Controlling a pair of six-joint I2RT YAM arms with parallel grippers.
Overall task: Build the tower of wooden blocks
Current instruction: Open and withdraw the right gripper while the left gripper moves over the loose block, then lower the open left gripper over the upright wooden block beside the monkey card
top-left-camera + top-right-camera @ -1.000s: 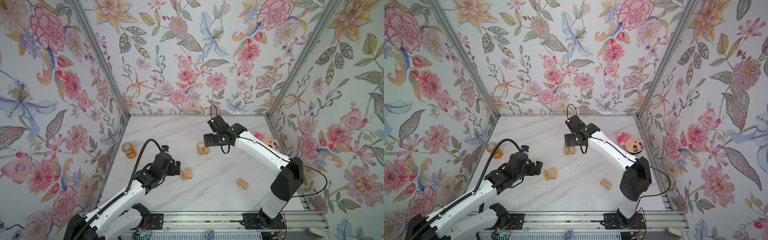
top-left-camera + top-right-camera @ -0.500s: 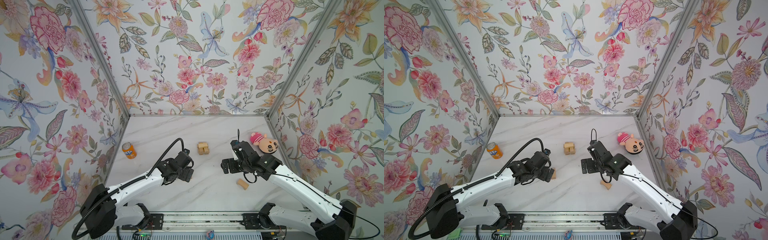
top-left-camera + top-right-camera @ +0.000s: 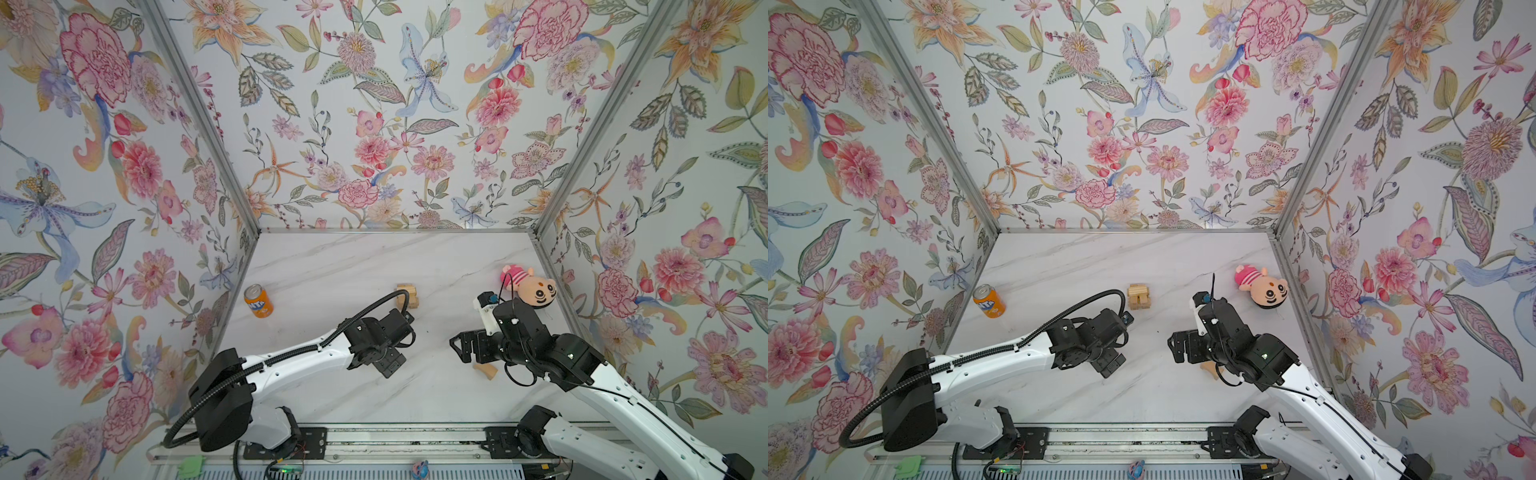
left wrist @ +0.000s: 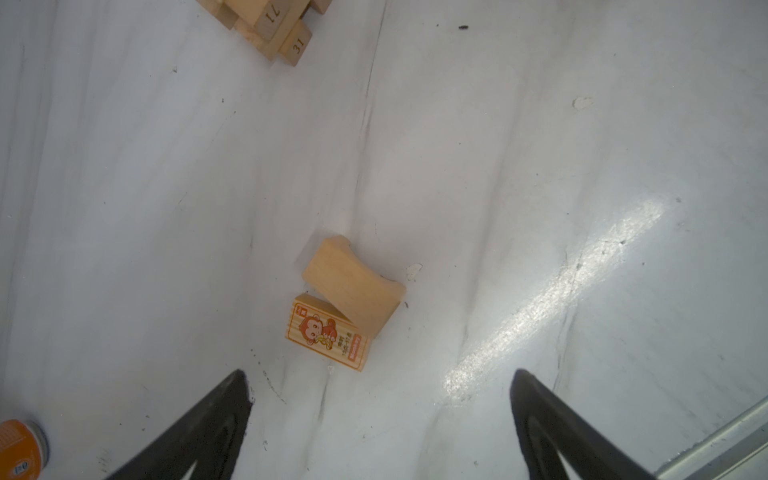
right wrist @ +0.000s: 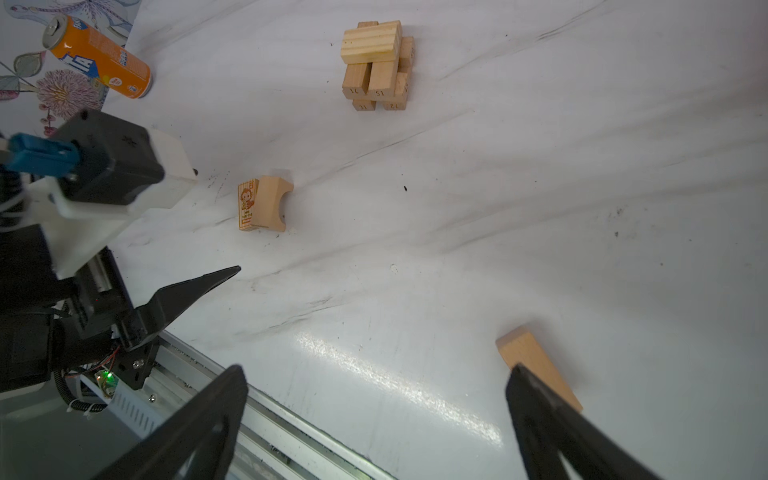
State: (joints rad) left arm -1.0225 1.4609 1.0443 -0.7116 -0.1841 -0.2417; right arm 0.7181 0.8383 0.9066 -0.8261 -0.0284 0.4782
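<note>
The curved block standing beside the printed block [image 4: 348,318] crosses my left gripper's opening at a slant, so I'll rotate that gripper and pinch the curved block's long sides [image 4: 354,281].
The tower [image 3: 407,297] [image 3: 1139,297] [image 5: 376,66] is a short stack of pale wood blocks in crossed layers, mid-table. Nearer the front, a curved block [image 4: 353,286] [image 5: 272,203] leans on an orange-printed block [image 4: 328,336] [image 5: 246,205]. In both top views the left arm hides this pair. My left gripper [image 3: 390,365] [image 4: 380,386] hangs open just short of them, holding nothing. A plain block [image 3: 485,371] [image 5: 536,365] lies at the front right, partly under one finger of my open, empty right gripper [image 3: 459,351] [image 5: 376,370].
An orange soda can [image 3: 258,301] [image 5: 97,56] stands by the left wall. A pink-hatted plush doll [image 3: 532,286] lies by the right wall. A metal rail [image 3: 374,432] runs along the table's front edge. Flowered walls close in three sides.
My right arm has drawn back from the tower to the front right, over the plain block. My left arm has swung right, over the two leaning blocks. Both grippers stay open.
</note>
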